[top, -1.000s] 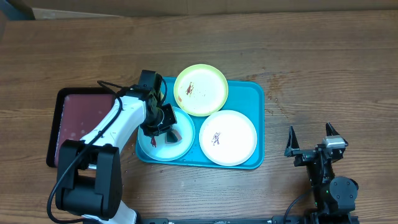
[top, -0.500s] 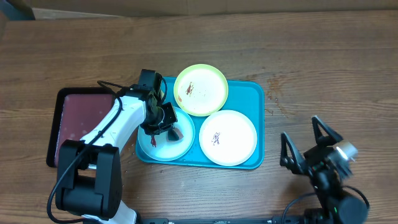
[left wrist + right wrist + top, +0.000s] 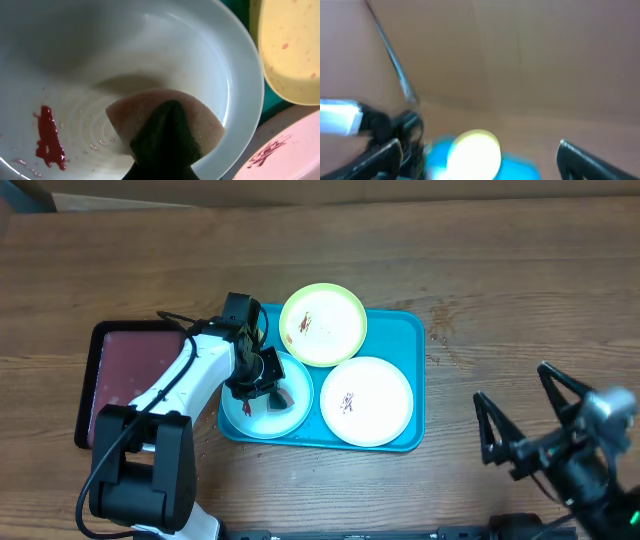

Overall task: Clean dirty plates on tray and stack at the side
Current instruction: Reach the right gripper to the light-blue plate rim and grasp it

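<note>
The pale blue plate's rim beside the lime-green plate is clear of the sponge. My right gripper should keep going there until its fingers grip the pale blue plate's rim.
The turquoise tray holds three plates. My left gripper is shut on a tan sponge with a dark green face, pressed onto the pale blue plate at the tray's left end. A red smear lies on that plate beside the sponge. The lime-green plate has reddish specks and overlaps the tray's far rim. A dark smear marks the middle of the white plate. My right gripper hangs open and empty above the table, right of the tray; its wrist view is blurred.
A black-rimmed maroon tray lies left of the turquoise tray, under my left arm. Bare wooden table surrounds both trays.
My right arm has lifted and swung to the right, its open fingers now larger and tilted in the overhead view. The left gripper and the sponge have stayed in place on the pale blue plate.
</note>
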`<state>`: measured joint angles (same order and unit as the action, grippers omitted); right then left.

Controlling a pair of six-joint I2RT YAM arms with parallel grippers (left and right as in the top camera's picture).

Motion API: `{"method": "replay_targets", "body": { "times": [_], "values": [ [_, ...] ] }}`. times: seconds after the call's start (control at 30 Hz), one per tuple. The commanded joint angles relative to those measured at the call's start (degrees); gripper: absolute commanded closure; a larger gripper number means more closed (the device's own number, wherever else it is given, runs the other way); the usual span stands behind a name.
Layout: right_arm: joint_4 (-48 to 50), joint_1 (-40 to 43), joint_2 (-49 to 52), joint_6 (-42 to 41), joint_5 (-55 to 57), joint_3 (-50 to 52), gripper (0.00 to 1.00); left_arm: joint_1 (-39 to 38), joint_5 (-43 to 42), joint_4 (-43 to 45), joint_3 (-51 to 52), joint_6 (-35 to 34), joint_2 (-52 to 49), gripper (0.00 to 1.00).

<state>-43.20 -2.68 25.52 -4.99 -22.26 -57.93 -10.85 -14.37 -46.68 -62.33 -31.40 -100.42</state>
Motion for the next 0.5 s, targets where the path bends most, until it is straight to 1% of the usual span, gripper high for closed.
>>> {"method": "replay_targets", "body": {
  "times": [0.0,0.03,0.07,0.13,0.17,0.23,0.33,0.4,0.43,0.47],
  "values": [
    [-14.1,0.1,16.9,6.6,-0.7,-17.5,0.00,-0.1,-0.6,0.0,0.2,0.1,0.4,0.96],
    [-22.5,0.1,25.0,6.5,-3.6,-26.0,0.00,-0.1,-0.6,0.1,0.2,0.1,0.4,0.96],
    [-26.2,0.1,29.5,6.2,-6.5,-30.5,0.00,-0.1,-0.6,0.1,0.2,0.1,0.4,0.96],
    [-30.8,0.1,37.0,2.1,-13.8,-37.2,0.00,-0.1,-0.7,0.0,0.2,0.1,0.4,0.96],
    [-34.5,0.1,42.4,-0.8,-18.3,-40.9,0.00,-0.1,-0.7,-0.2,0.2,0.1,0.4,0.96],
    [-35.4,0.1,48.1,-1.3,-21.5,-42.3,0.00,-0.1,-0.7,-0.5,0.2,0.1,0.4,0.96],
    [-35.2,0.0,55.7,-1.1,-22.0,-42.3,0.00,-0.1,-0.6,-0.6,0.2,0.1,0.4,0.96],
    [-36.3,-1.2,60.5,1.1,-22.2,-42.2,0.00,-0.1,-0.6,-0.6,0.2,0.1,0.4,0.96],
    [-36.4,-2.4,63.0,3.0,-22.4,-42.2,0.09,-0.1,-0.6,-0.7,0.2,0.1,0.4,0.96],
    [-36.2,-3.5,64.7,4.1,-22.2,-42.2,0.21,-0.1,-0.6,-0.7,0.2,0.1,0.4,0.96]
  ]
}}
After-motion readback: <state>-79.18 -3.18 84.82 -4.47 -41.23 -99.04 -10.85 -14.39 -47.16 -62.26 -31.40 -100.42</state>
